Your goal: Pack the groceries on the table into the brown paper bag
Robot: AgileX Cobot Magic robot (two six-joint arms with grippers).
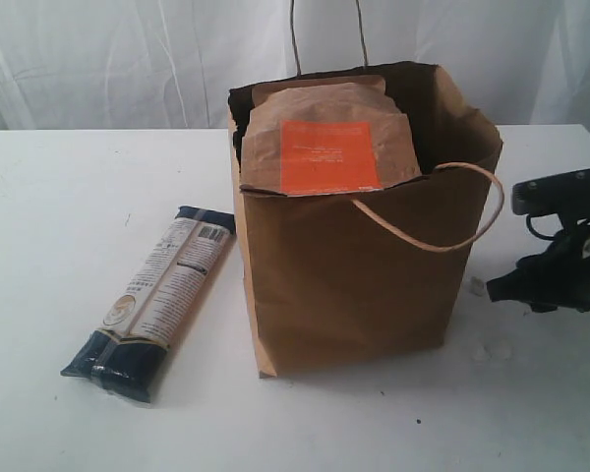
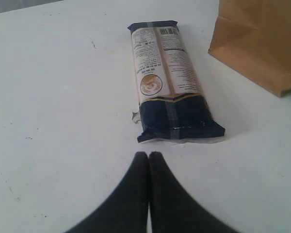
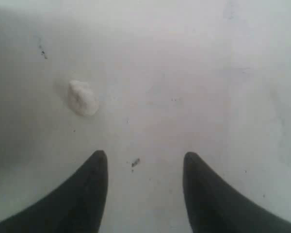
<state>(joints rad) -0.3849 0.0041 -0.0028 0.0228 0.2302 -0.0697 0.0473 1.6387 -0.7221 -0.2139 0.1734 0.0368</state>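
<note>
The small white crumb sticks up as a round lump with a shadow (image 3: 62, 93) next to it. It will come off in one piece when I lift it.
The brown paper bag (image 1: 359, 280) stands upright at the middle of the white table (image 1: 59, 216), and the brown orange-labelled pouch (image 1: 329, 138) sticks out of its top. A long dark-blue-and-beige pasta packet (image 1: 157, 300) lies flat on the table to the left of the bag. The left wrist view shows that packet (image 2: 167, 80) just beyond my left gripper (image 2: 148, 155), which is shut and empty; the bag's corner (image 2: 262, 43) is to the right of it. My right gripper (image 3: 144, 160) hangs open over bare tabletop, with its arm (image 1: 560, 261) right of the bag.
A small white crumb (image 3: 82, 98) lies on the table near the right gripper, and small white bits (image 1: 492, 349) lie by the bag's right side. White curtain (image 1: 98, 59) hangs behind the table. The bag's twine handles (image 1: 442, 211) loop up and over its front.
</note>
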